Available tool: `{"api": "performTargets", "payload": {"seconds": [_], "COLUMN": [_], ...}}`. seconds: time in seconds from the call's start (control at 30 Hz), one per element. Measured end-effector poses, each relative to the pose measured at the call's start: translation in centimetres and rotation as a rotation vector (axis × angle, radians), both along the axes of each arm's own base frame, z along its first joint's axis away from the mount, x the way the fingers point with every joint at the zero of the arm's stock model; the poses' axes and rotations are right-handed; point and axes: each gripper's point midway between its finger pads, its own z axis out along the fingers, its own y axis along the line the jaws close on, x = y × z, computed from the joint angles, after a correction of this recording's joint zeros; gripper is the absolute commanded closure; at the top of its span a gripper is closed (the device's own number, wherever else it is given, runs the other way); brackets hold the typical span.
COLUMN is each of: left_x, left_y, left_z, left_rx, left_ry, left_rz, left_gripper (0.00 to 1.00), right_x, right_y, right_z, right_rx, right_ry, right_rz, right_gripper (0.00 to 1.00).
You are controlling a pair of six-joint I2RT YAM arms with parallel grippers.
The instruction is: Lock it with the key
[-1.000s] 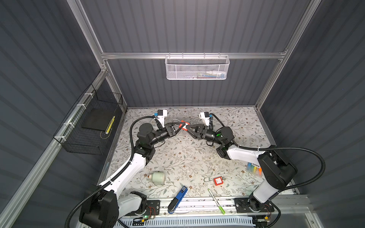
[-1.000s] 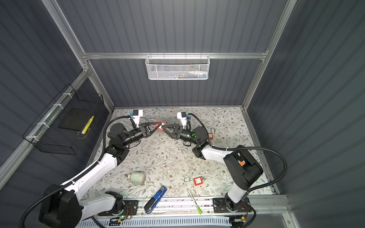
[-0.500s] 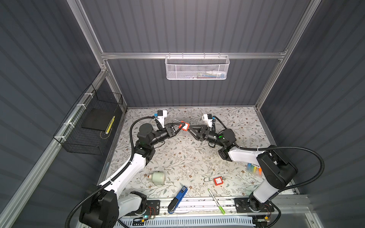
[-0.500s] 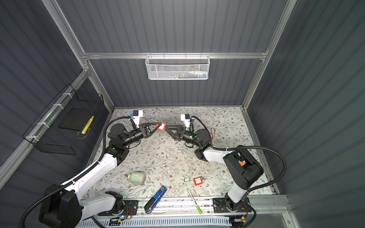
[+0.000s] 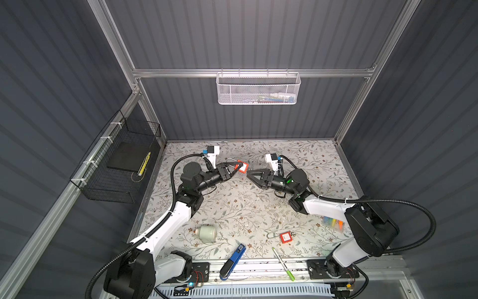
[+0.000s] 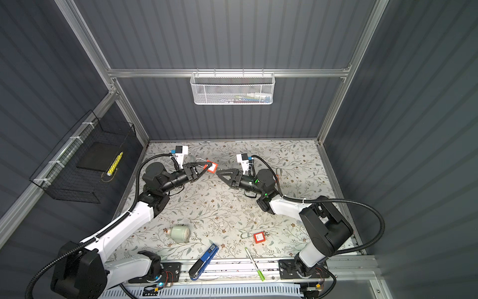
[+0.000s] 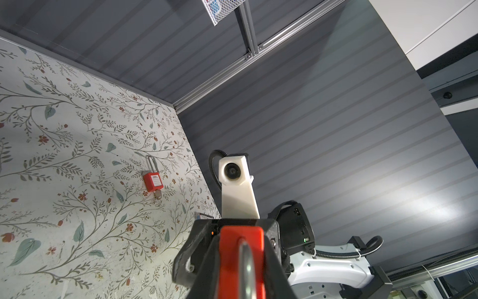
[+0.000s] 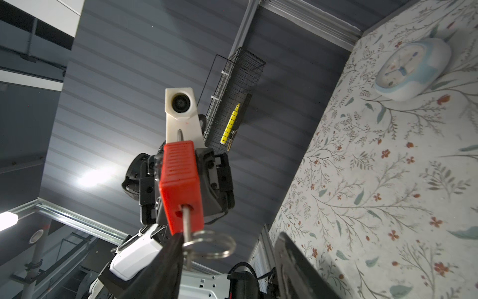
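Note:
The key in the padlock (image 8: 186,224) rests against one side of the opening of the robot's right gripper, so next the gripper backs away and centers its fingers around the key's head (image 8: 187,258) before it closes.
A red padlock (image 5: 243,167) (image 6: 211,167) hangs above the back of the table with my left gripper (image 5: 236,165) shut on its body. In the left wrist view the padlock (image 7: 241,248) fills the space between the fingers, its steel shackle pointing back at the camera. The key (image 8: 186,227) sticks out of the padlock's (image 8: 179,186) underside with a key ring (image 8: 209,243) on it. My right gripper (image 5: 250,176) (image 8: 227,251) faces the padlock, open, with the key and ring lying close to one finger (image 8: 160,266).
A second red padlock (image 5: 285,236) lies near the front and a third padlock (image 7: 153,181) behind the right arm. A pale jar (image 5: 206,233), blue knife (image 5: 232,261), green pen (image 5: 283,264), clock (image 8: 411,70), white basket (image 5: 258,89) and black basket (image 5: 121,160) are around.
My right arm has drawn back a little to the right, its jaws still open. The left gripper has held the padlock almost still.

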Motion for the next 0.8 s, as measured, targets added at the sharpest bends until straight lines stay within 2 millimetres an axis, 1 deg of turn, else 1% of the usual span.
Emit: {"api": "performTargets", "payload": {"seconds": [0.13,0.3,0.4,0.5,0.6,0.67,0.73,0.8], "left_x": [0.0,0.0,0.0,0.0,-0.1,-0.1,-0.1,-0.1], "left_y": [0.0,0.0,0.0,0.0,0.0,0.0,0.1,0.1], "left_z": [-0.3,0.0,0.1,0.1,0.1,0.2,0.3,0.4], "left_rx": [0.006,0.000,-0.002,-0.002,-0.002,-0.003,-0.004,-0.006], "left_ry": [0.013,0.000,-0.004,-0.004,-0.005,-0.008,-0.010,-0.013], "left_rz": [0.000,0.000,0.000,0.000,0.000,0.000,0.000,0.000], "left_gripper": [1.00,1.00,1.00,1.00,1.00,1.00,1.00,1.00], "right_x": [-0.2,-0.7,-1.2,-1.8,-1.7,-1.2,-0.9,-0.7], "right_y": [-0.2,-0.8,-1.6,-2.8,-4.2,-5.1,-5.7,-5.9], "right_z": [-0.6,-1.4,-0.8,0.7,2.1,2.6,2.8,2.7], "right_rx": [-0.081,-0.185,-0.224,-0.237,-0.241,-0.240,-0.241,-0.242], "right_ry": [-0.021,-0.059,-0.118,-0.197,-0.250,-0.266,-0.268,-0.265], "right_rz": [-0.015,-0.027,-0.051,-0.080,-0.117,-0.142,-0.154,-0.151], "right_gripper": [0.41,0.33,0.30,0.29,0.29,0.33,0.36,0.41]}}
